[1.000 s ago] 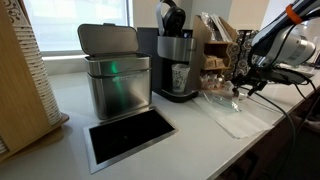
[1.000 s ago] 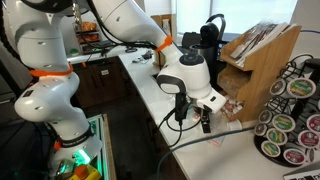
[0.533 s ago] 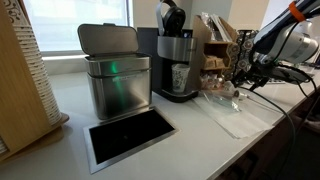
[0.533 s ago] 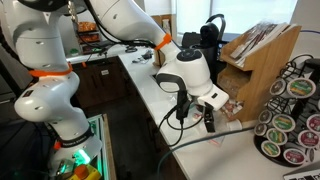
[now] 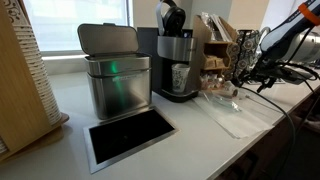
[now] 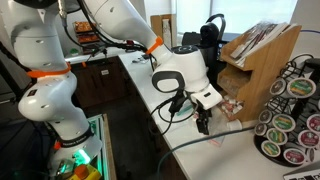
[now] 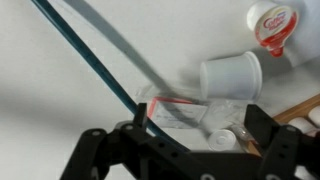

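The gripper's open fingers are over the white packet (image 7: 178, 112) and the white K-cup pod is beyond them, so the robot should move to its left and slightly up, turn and take the pod (image 7: 230, 76).
My gripper (image 7: 200, 128) is open and empty, and hangs low over the white counter. Between its black fingers lie a white packet with a red edge (image 7: 172, 108) and a small white creamer pod (image 7: 222, 137). Just beyond them a white K-cup pod (image 7: 232, 74) lies on its side, with a red-labelled creamer pot (image 7: 272, 22) further off. In both exterior views the gripper (image 5: 250, 87) (image 6: 203, 123) hovers beside a clear plastic bag (image 5: 225, 110) on the counter. The fingers touch neither the counter nor the items on it, but I cannot tell whether they touch the blue cable.
A blue cable (image 7: 85, 60) runs across the wrist view. A steel lidded bin (image 5: 115, 80) and a coffee machine (image 5: 175, 55) sit on the counter, with a steel-framed black opening set into it. A wooden rack (image 6: 262, 55) and a pod carousel (image 6: 290, 110) stand close by.
The arm has shifted a little and the wrist has turned. The gripper stays low over the same spot of the counter, still open.
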